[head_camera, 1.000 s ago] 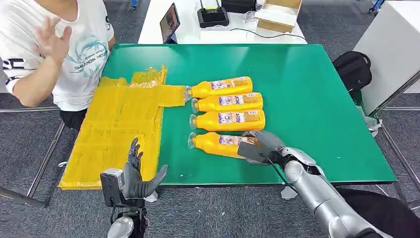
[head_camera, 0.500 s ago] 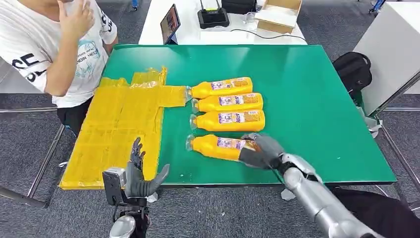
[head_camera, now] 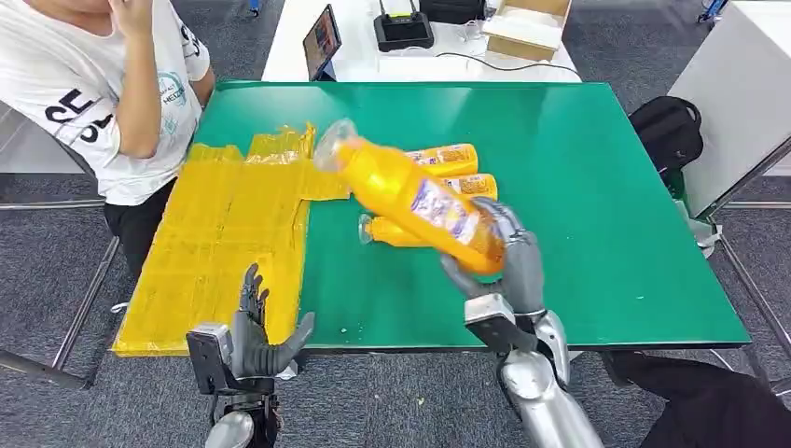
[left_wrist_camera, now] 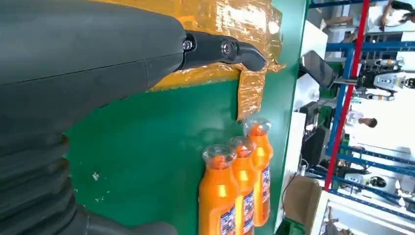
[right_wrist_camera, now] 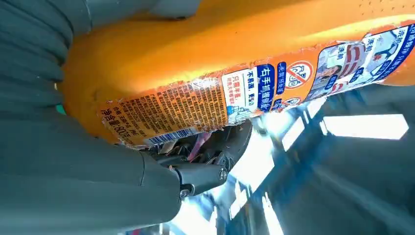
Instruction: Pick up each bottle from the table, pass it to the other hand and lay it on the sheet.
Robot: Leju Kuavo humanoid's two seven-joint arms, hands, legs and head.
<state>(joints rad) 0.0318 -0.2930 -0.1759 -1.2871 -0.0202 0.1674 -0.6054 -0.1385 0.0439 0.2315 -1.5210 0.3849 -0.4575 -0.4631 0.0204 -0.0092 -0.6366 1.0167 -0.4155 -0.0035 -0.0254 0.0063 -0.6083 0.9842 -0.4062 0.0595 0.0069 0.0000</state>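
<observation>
I should expect the hidden front label to face up when I lay the orange bottle down, because the bottle shows its purple back label.
My right hand grips the base end of an orange bottle lifted above the green table, its clear cap pointing up and to the left. The right wrist view shows that bottle close up with its label, pressed against my right hand. Three more orange bottles lie side by side on the table behind it, caps toward the sheet; they also appear as bottles in the left wrist view. The yellow sheet covers the table's left part. My left hand hovers open at the front edge.
A person in a white shirt sits at the table's left side near the sheet. A white table behind holds a tablet, a black device and a cardboard box. A black bag lies on the floor to the right.
My right hand closed on the nearest bottle, lifted it off the table and tilted it with the cap up-left. The person raised a hand toward the head. My left hand stayed put.
</observation>
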